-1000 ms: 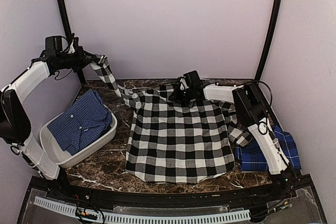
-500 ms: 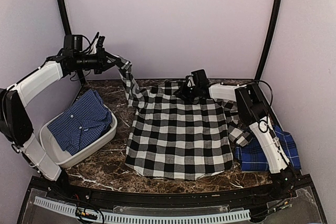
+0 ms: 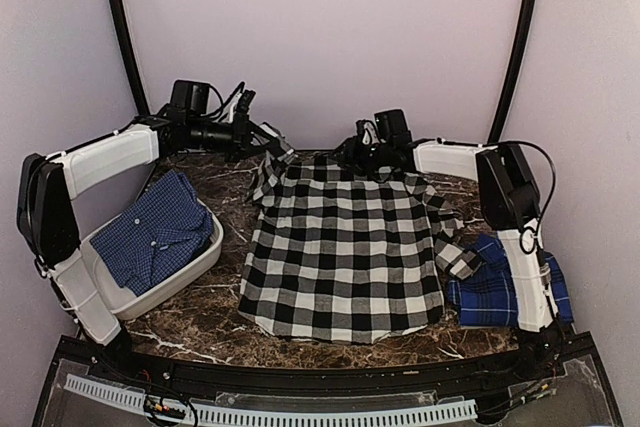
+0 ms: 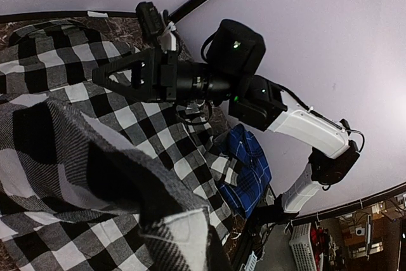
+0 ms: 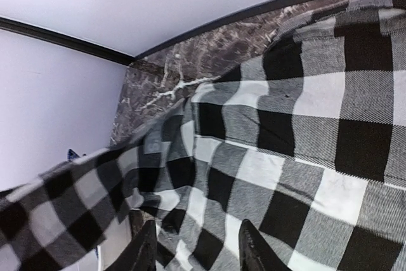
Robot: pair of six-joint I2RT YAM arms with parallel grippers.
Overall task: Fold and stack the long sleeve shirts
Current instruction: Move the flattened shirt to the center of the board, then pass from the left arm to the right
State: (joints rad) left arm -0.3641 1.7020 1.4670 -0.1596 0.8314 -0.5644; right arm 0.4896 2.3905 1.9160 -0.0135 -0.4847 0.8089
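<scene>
The sleeve's cuff (image 3: 278,144) is in my left gripper, far from the shirt's near hem corner (image 3: 245,313). My right gripper should take the cuff before my left gripper takes the hem corner.
The black-and-white checked shirt (image 3: 345,247) lies spread flat in the middle of the table. My left gripper (image 3: 272,144) is shut on its left sleeve and holds the sleeve up over the shirt's far left shoulder. In the left wrist view the sleeve (image 4: 95,176) and its cuff (image 4: 184,239) hide my fingers. My right gripper (image 3: 363,157) is at the collar at the far edge. In the right wrist view it (image 5: 196,255) is open just above the checked cloth (image 5: 304,138). The dark blue plaid shirt (image 3: 155,232) with white buttons lies in a basin at the left.
The white basin (image 3: 205,257) stands on the table's left side. A folded brighter blue plaid cloth (image 3: 500,292) lies at the right, under my right arm, and also shows in the left wrist view (image 4: 244,163). Walls stand close behind and at both sides.
My left gripper has carried the sleeve to the right, from out over the left side to above the shirt's shoulder. My right gripper has shifted slightly back and right at the collar.
</scene>
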